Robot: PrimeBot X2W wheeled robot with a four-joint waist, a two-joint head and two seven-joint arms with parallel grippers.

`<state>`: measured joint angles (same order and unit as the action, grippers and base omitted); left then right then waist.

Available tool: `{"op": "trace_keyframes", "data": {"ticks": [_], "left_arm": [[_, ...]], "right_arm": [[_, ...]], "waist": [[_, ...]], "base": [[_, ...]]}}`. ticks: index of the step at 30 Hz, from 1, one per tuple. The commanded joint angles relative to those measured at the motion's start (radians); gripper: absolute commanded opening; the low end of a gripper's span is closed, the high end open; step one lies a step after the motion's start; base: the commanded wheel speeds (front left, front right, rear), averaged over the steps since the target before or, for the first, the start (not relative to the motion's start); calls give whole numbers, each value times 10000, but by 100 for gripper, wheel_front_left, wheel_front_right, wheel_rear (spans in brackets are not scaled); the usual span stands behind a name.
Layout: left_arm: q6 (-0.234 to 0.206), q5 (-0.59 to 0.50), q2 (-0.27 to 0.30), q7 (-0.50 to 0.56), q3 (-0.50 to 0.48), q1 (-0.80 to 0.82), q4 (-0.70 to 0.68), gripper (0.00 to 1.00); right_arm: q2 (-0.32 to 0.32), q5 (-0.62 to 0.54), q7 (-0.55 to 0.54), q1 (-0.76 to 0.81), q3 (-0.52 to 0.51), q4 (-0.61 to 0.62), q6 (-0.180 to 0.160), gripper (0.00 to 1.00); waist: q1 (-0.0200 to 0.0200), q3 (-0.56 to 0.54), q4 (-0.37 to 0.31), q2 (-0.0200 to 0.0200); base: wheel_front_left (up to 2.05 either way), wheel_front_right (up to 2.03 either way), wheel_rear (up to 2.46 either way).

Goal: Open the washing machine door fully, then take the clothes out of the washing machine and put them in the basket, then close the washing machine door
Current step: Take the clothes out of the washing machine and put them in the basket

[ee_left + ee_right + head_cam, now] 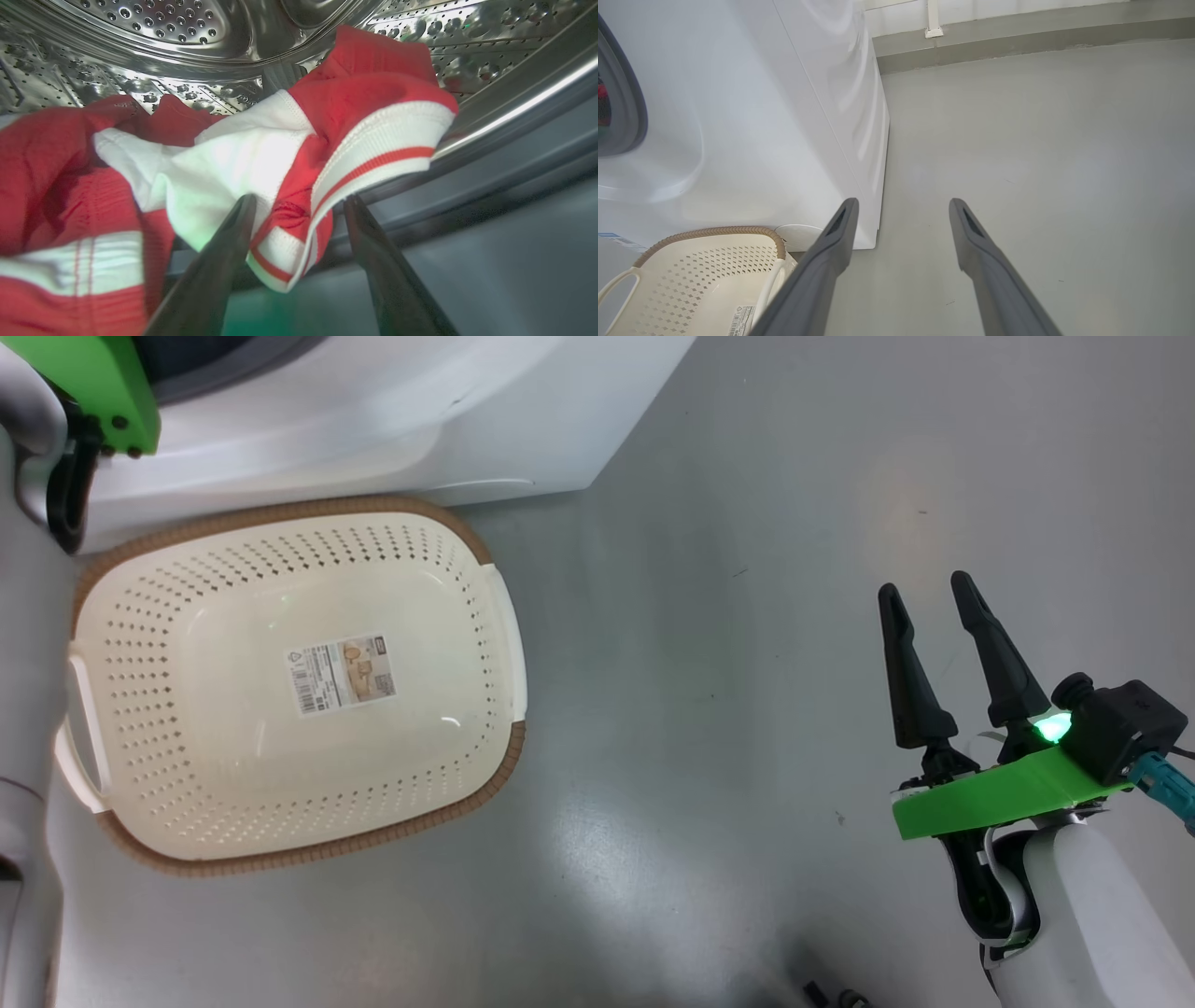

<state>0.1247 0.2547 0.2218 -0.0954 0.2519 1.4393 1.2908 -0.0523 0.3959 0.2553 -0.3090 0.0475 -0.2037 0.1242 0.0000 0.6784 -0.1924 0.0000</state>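
Observation:
The red clothes [380, 62] lie in a bunch behind the white trim [376, 139], so I expect them to open out into a long drape from the drum when the robot pulls.
The red clothes [261, 154] with white trim lie in the perforated steel drum [154, 28] of the washing machine [392, 420]. My left gripper [299, 203] is open inside the machine's mouth, with a hanging fold of the fabric between its fingers. The cream basket [121, 616] with a brown rim sits on the floor in front of the white machine [752, 130] and holds no clothes; the basket's corner [668, 280] also appears low in the right wrist view. My right gripper [924, 588] hangs open over bare floor, far right of the basket. The washing machine door is out of view.
Grey floor [747, 616] stretches to the right of the machine and basket. A wall base with a white conduit [933, 18] runs along the far side. My left forearm [28, 644] stands along the basket's left edge.

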Motion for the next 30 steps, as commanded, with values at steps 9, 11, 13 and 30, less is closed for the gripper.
{"op": "trace_keyframes", "data": {"ticks": [9,11,13,30], "left_arm": [[-74,-8,501,-163,78,31,-71,0],[-96,52,440,-399,62,-41,-64,0],[-118,275,332,-750,-114,-122,-60,0],[-660,720,-137,-1661,-1821,-2934,-4088,0]], "right_arm": [[10,-137,65,137,207,235,65,100],[-10,-164,65,156,169,237,65,100],[-53,-182,65,162,128,233,65,100],[-520,-279,65,553,-285,231,65,100]], "waist": [[0,-153,26,0],[0,-234,107,0],[0,-324,204,0],[0,-1449,1225,0]], "base": [[0,0,0],[0,0,0],[0,0,0],[0,0,0]]}}
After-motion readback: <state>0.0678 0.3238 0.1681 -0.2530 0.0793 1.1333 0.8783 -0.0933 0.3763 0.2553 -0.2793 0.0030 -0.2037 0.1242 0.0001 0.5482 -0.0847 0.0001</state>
